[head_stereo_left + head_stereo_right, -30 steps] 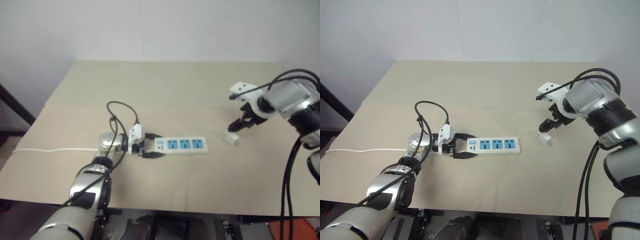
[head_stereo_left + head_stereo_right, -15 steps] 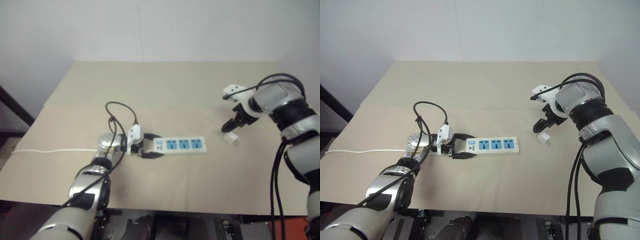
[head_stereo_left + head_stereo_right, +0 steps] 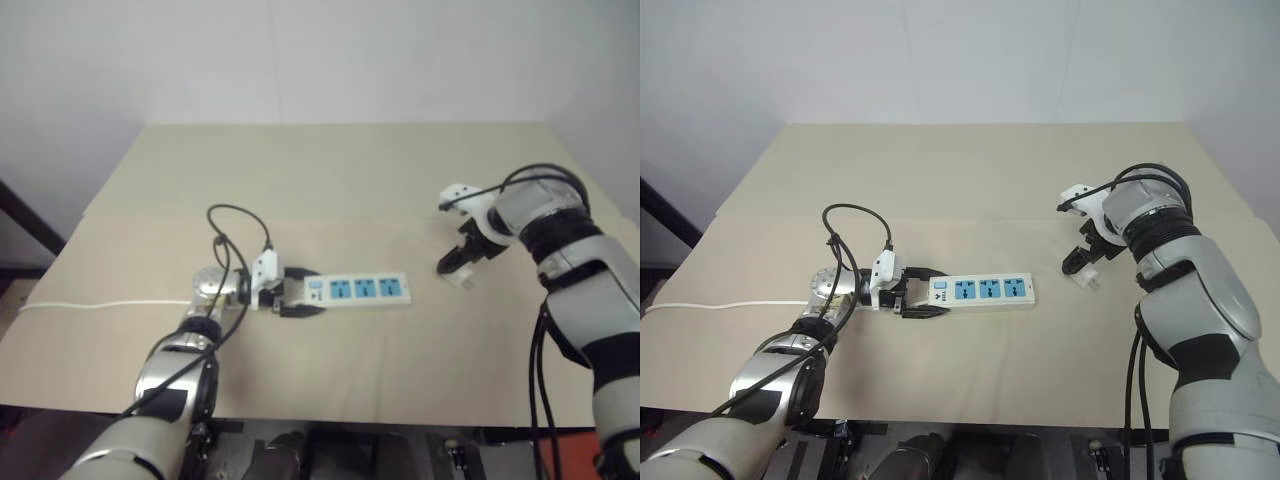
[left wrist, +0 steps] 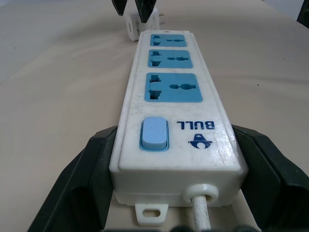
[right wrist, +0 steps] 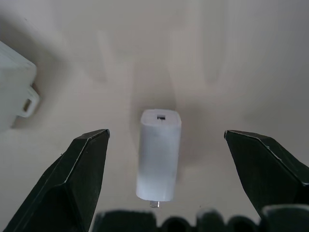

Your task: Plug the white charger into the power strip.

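Observation:
The charger's prong [image 5: 154, 204] sticks out opposite the port. The white charger [image 3: 461, 279] will stand upright with its port on top when I push it into the power strip.
The power strip [image 3: 357, 290] lies flat on the table, its three blue outlets facing up. My left gripper [image 3: 316, 293] is shut on its switch end, one black finger [image 4: 91, 169] pressed against each side. The white charger [image 3: 1087, 279] lies on its side to the right of the strip, prongs level with the table. My right gripper [image 3: 1077, 262] hangs just above it, pointing steeply down and open. In the right wrist view the charger [image 5: 159, 154] sits midway between the two fingers [image 5: 79, 179], with a wide gap on either side. It also shows beyond the strip's far end [image 4: 143, 25].
The strip's thin white cord [image 3: 100, 303] runs left off the beige table [image 3: 330, 170]. A black cable loop [image 3: 235, 225] arches over my left wrist. Bare tabletop lies between the strip and the charger and behind both.
My right gripper has come down and shifted left, closing in over the charger. The left gripper and the power strip have stayed put.

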Robot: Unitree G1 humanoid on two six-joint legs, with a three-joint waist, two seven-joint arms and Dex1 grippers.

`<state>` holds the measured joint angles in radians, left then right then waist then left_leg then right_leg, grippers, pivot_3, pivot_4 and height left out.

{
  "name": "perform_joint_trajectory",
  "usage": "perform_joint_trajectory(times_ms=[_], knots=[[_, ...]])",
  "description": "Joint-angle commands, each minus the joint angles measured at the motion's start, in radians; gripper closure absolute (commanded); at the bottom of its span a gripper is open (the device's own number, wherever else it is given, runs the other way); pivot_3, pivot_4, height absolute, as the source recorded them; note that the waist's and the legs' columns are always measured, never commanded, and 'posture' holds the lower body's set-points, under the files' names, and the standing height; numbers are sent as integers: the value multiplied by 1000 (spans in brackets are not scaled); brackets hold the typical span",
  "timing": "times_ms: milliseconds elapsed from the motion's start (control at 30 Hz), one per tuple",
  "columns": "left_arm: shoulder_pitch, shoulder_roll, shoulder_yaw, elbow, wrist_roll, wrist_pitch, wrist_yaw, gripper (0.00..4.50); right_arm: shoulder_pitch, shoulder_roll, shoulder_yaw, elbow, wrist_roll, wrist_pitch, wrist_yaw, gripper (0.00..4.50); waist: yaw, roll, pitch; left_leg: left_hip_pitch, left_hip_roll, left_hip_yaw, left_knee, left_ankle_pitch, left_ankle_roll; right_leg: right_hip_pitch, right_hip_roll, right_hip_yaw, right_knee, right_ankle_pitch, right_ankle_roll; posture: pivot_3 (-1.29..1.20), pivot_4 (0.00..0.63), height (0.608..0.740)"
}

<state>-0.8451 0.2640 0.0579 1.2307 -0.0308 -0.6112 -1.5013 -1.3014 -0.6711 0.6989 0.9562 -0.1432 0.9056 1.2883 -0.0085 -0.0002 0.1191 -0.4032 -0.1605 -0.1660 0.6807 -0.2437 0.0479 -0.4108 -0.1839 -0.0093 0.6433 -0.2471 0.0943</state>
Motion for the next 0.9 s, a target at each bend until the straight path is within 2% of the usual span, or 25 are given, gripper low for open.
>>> perform_joint_trajectory(times_ms=[33, 500, 633, 800, 867, 900], knots=[[37, 6, -50, 12, 39, -9, -12, 1240, -10, 6, -37, 17, -24, -28, 26, 0, -4, 0, 0, 0, 0, 0, 0, 0, 0, 0, 0, 0, 0, 0, 0, 0, 150, 740], [54, 20, -57, 8, 42, -15, 7, 1240, -12, 54, -123, 114, -69, -90, -10, 0, -10, 1, -4, 1, 0, 0, 0, 0, 0, 0, 0, 1, 2, 0, 0, 0, 150, 740], [59, 27, -58, 7, 42, -19, 13, 1240, -17, 69, -146, 144, -77, -97, -22, 908, -12, 2, -5, 2, 0, 0, 0, 0, -1, 0, 0, 2, 2, 0, 0, 0, 150, 740], [63, 29, -58, 4, 39, -19, 13, 1240, -20, 84, -165, 170, -93, -110, -19, 2809, -16, 3, -7, 3, 0, 0, 0, 0, -1, 1, 0, 3, 3, 0, 0, 0, 150, 740], [63, 30, -59, 3, 39, -17, 12, 1240, -18, 87, -161, 176, -110, -127, -24, 3399, -17, 3, -8, 3, 0, 0, 0, 0, -1, 1, 1, 3, 3, 0, 0, 0, 150, 740], [64, 31, -59, 3, 39, -18, 12, 1240, -18, 89, -167, 182, -111, -129, -29, 3401, -19, 3, -9, 3, 0, 0, 0, 0, -1, 1, 1, 3, 3, 0, 0, 0, 150, 740]])
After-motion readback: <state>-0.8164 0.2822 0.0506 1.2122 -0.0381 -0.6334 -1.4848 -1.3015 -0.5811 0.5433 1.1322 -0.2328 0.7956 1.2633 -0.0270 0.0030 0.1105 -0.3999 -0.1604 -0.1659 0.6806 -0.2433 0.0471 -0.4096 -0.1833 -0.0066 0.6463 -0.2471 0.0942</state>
